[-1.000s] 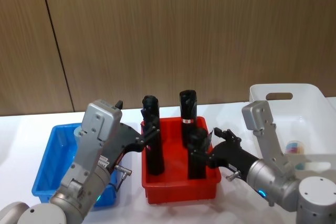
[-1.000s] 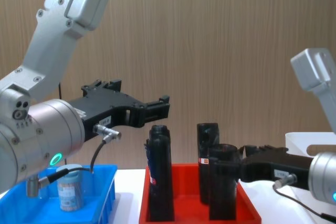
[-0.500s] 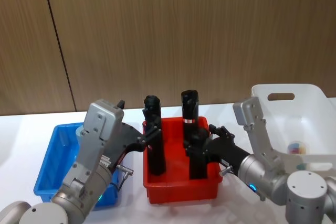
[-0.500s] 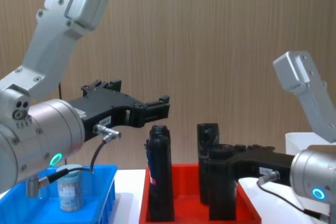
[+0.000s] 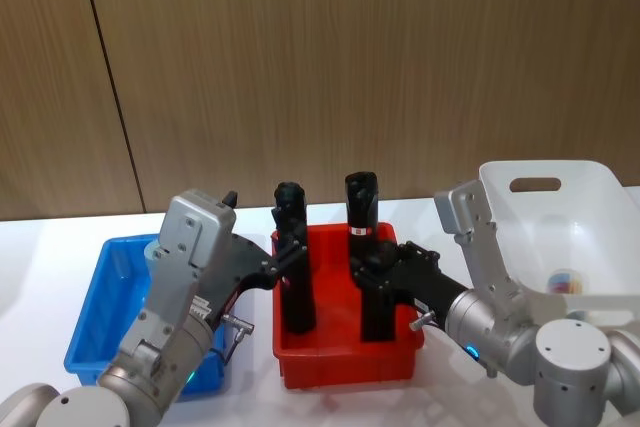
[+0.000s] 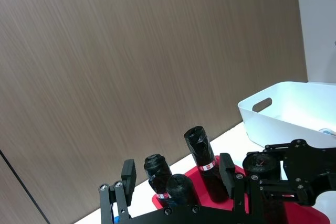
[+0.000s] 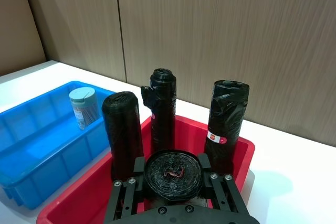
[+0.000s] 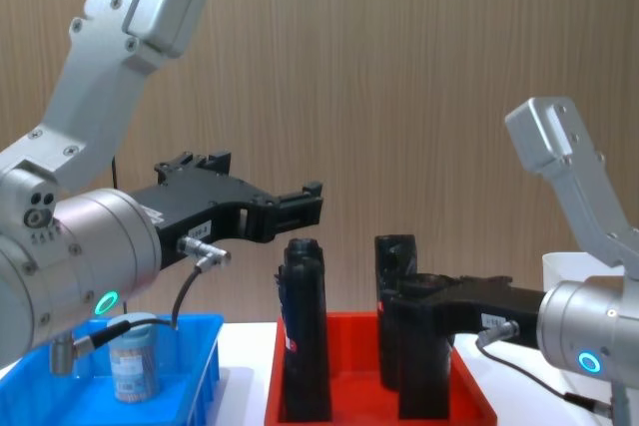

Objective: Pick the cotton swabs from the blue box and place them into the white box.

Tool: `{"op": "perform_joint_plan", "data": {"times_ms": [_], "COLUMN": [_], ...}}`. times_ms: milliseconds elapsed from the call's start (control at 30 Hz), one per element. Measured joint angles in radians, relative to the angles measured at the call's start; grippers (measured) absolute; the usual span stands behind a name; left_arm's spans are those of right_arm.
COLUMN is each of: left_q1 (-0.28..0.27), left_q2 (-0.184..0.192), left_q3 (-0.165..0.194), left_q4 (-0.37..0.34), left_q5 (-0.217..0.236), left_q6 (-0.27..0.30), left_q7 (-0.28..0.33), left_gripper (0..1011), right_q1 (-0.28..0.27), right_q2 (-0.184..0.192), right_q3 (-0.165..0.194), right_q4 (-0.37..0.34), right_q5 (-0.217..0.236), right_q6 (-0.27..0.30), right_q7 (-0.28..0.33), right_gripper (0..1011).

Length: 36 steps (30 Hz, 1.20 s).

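My gripper will get the front black roll free alone when I lift it, because the back black roll has its own footing in the red tray.
One cotton swabs jar with a pale blue lid stands in the blue box; the right wrist view shows the jar near a back corner of the blue box. Another jar lies inside the white box at the right. My right gripper hangs over the red tray, its fingers closed on the top of the front black roll. My left gripper is held open and empty above the gap between the blue box and the red tray.
The red tray sits between the two boxes and holds several tall black rolls standing upright, taller than the jars. The brown panelled wall runs close behind the table. White tabletop shows in front of the boxes.
My right arm has moved slightly left over the red tray. The left arm and the jars have not moved.
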Motion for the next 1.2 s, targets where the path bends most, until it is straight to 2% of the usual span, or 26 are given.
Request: {"op": "perform_joint_plan", "data": {"times_ms": [67,333,567,933,1200], "left_q1": [0.0,0.0,0.0,0.0,0.0], "left_q2": [0.0,0.0,0.0,0.0,0.0], "left_q3": [0.0,0.0,0.0,0.0,0.0], "left_q4": [0.0,0.0,0.0,0.0,0.0], "left_q5": [0.0,0.0,0.0,0.0,0.0], "left_q6": [0.0,0.0,0.0,0.0,0.0], "left_q7": [0.0,0.0,0.0,0.0,0.0], "left_gripper": [1004,1004,1004,1004,1004], "right_q1": [0.0,-0.004,-0.014,-0.023,-0.019], "right_q2": [0.0,0.002,0.008,0.026,0.051], "right_q3": [0.0,-0.001,0.001,0.019,0.051], "right_q4": [-0.001,-0.027,-0.077,-0.206,-0.284], "right_q5": [0.0,0.007,0.016,0.034,0.041], "right_q6": [0.002,0.011,0.019,0.023,0.016], "right_q7": [-0.001,-0.004,-0.009,-0.024,-0.059], "right_gripper": [580,550,547,547,547]}}
